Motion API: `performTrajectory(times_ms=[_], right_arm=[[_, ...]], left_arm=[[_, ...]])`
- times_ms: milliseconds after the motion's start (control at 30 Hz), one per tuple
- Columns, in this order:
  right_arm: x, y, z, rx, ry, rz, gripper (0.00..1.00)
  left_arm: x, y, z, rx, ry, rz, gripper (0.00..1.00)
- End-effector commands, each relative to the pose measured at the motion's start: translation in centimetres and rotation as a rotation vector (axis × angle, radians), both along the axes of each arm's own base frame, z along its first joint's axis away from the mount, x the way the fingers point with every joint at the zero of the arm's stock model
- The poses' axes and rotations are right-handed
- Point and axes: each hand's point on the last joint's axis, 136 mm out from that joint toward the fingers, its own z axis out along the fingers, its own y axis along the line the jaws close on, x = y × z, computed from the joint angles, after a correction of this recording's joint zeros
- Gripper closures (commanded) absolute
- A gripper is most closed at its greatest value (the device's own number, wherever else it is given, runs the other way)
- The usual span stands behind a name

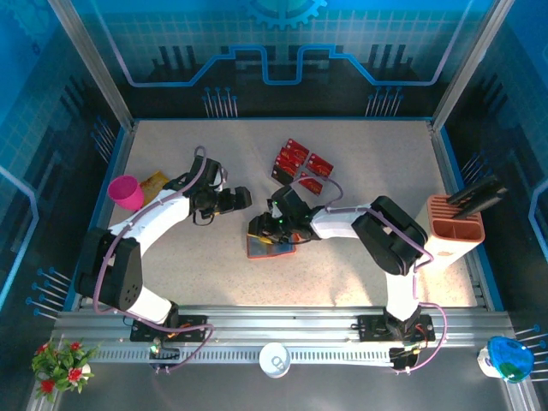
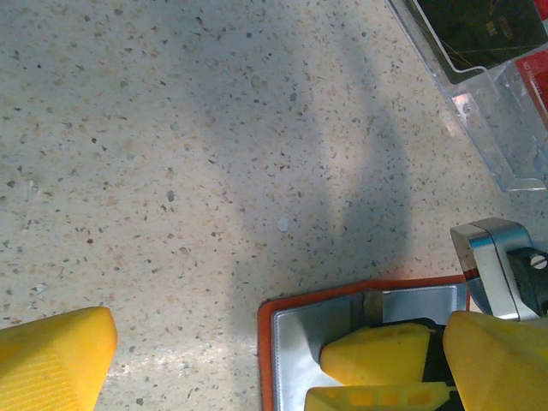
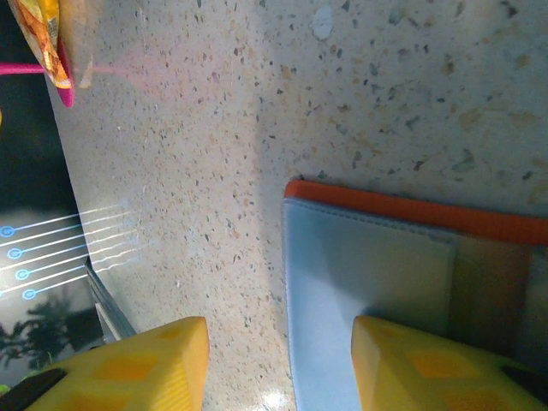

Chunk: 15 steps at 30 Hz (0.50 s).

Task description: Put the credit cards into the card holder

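Note:
The card holder (image 1: pixel 269 249) lies open with its pockets up. My right gripper keeps moving to the clear tray (image 1: pixel 310 182) until it closes on a credit card.
The card holder (image 1: pixel 271 246) lies open on the table, orange-red rim up and grey pockets showing (image 2: pixel 310 336) (image 3: pixel 368 274). My right gripper (image 1: pixel 267 228) (image 3: pixel 281 372) is open and straddles the holder's edge. One yellow finger (image 3: pixel 428 364) rests on the grey pocket; the other (image 3: pixel 128 368) stands over bare table. Those fingers (image 2: pixel 377 353) also appear in the left wrist view. My left gripper (image 1: pixel 238 199) (image 2: pixel 274 368) hangs wide open and empty just left of the holder. The red credit cards (image 1: pixel 301 164) lie in a clear plastic tray behind the holder.
A pink cup (image 1: pixel 126 192) and a yellow snack bag (image 1: pixel 155 181) stand at the far left. An orange slotted rack (image 1: pixel 455 228) holding a dark item is at the right edge.

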Motion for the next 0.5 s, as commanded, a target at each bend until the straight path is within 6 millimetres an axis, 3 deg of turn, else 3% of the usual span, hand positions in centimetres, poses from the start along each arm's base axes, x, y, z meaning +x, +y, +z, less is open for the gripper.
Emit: performTrajectory(times_ms=[0,467], right_arm=[[0.7,-0.7,1.9,0.050,-0.025,-0.028,0.52],[1.6,-3.0,3.5,0.058,-0.053,-0.080,0.53]], left_arm=[[-0.3,-0.6,-0.1,-0.049,0.031,-0.012,0.01],[-0.8,-2.3,-0.6,-0.096,0.068,-0.057,0.01]])
